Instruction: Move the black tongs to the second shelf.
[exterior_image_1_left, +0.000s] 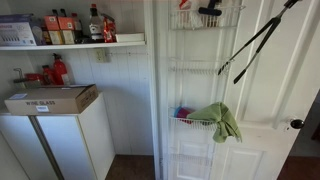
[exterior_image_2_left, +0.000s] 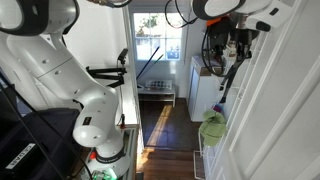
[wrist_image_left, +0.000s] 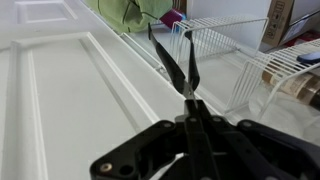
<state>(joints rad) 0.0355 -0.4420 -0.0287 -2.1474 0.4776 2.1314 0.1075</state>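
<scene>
The black tongs' tips (exterior_image_1_left: 221, 71) point down toward the level with the green cloth (exterior_image_1_left: 196, 119), so my gripper keeps going toward the rack and lets go above that level.
My gripper (wrist_image_left: 189, 103) is shut on the joined end of the black tongs (wrist_image_left: 172, 55). Their two thin arms point towards the rack's tier with the green cloth. In an exterior view the tongs (exterior_image_1_left: 258, 40) hang slanted in the air in front of the white door, right of the tall white wire rack, with their tips near the second shelf (exterior_image_1_left: 196, 66). That shelf looks empty. In an exterior view the gripper (exterior_image_2_left: 238, 42) holds the tongs (exterior_image_2_left: 229, 78) pointing down beside the door.
The rack's top tier holds a short black object (exterior_image_1_left: 210, 11). A lower tier holds a green cloth (exterior_image_1_left: 222, 120) (exterior_image_2_left: 212, 128) (wrist_image_left: 130, 12). A white wall shelf (exterior_image_1_left: 70, 44) with bottles and a cabinet with a cardboard box (exterior_image_1_left: 50, 98) stand at the left.
</scene>
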